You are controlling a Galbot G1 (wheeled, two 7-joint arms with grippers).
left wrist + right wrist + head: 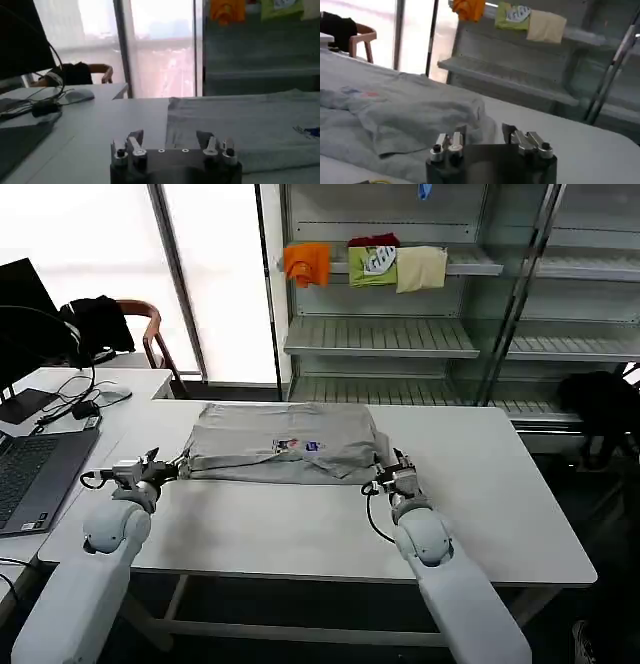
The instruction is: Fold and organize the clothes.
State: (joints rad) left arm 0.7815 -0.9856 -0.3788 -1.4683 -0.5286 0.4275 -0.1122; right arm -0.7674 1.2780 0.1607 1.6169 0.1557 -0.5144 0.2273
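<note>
The folded shirt will slide along and stay folded when I pull it toward me, because the upper layer lies flat over the front edge's lower layer.
A light grey shirt lies folded into a wide band at the middle of the white table, its small chest print facing up. My left gripper sits low at the shirt's left end. In the left wrist view this gripper is open, and the shirt's edge starts just ahead of its fingers. My right gripper is at the shirt's right front corner. In the right wrist view it stands open, with a bunched corner of the shirt lying below and beyond its fingers.
A laptop, a mouse and cables lie on the desk to the left. A chair with a black jacket stands behind it. The shelf rack at the back holds orange, green and cream cloths. A dark bag is at the right.
</note>
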